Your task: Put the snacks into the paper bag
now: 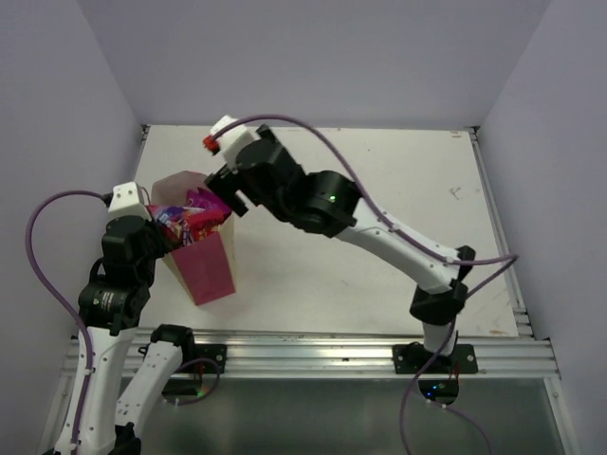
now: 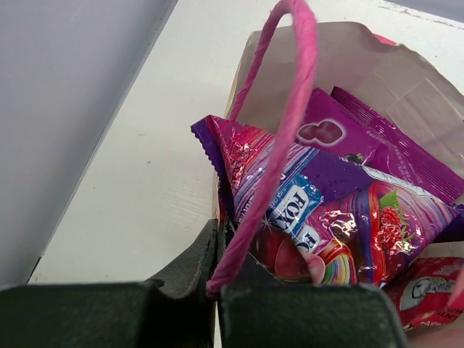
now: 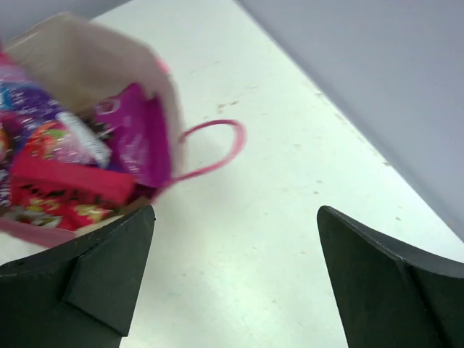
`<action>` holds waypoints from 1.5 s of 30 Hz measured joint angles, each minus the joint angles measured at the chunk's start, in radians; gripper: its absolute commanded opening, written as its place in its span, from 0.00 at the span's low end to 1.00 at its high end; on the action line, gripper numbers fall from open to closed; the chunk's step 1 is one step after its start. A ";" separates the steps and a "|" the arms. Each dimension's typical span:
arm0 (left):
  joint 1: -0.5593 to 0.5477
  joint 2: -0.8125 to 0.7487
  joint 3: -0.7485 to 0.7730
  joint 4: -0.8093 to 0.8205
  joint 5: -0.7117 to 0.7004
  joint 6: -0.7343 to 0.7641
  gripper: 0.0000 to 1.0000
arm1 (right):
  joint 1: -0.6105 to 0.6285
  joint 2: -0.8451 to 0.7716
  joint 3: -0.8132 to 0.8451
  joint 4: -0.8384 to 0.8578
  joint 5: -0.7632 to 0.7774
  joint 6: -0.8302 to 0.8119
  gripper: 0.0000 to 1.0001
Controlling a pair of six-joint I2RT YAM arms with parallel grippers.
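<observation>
The paper bag's walls stand straight (image 1: 228, 245) around the snacks. The bag (image 1: 206, 268) will therefore stay open and hold the snacks inside when I carry it.
The paper bag (image 1: 204, 270) stands upright at the table's left, its pink panel facing front. Several snacks (image 1: 190, 220) lie inside it: a purple pouch (image 2: 326, 210), a purple-pink packet (image 2: 384, 148) and a small red packet (image 2: 428, 290). My left gripper (image 2: 217, 230) is shut on the bag's left rim, where the pink string handle (image 2: 290, 123) comes out between its jaws. My right gripper (image 3: 235, 210) hangs open and empty just beside the bag's (image 3: 87, 58) right rim, over bare table, with the other handle (image 3: 217, 145) in front of it.
The white table (image 1: 379, 190) stretches to the right of the bag. Pale walls (image 1: 57, 95) close in the left, back and right sides. A metal rail (image 1: 313, 355) with both arm bases runs along the near edge.
</observation>
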 measured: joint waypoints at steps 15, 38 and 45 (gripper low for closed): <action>0.000 0.023 -0.006 0.048 0.014 0.003 0.00 | -0.188 -0.050 -0.103 0.018 -0.177 0.209 0.86; 0.000 0.005 -0.016 0.048 0.014 0.010 0.00 | -0.185 0.146 -0.092 0.032 -0.457 0.318 0.56; 0.000 -0.005 -0.026 0.068 0.042 0.010 0.00 | -0.185 0.156 -0.095 0.032 -0.472 0.323 0.00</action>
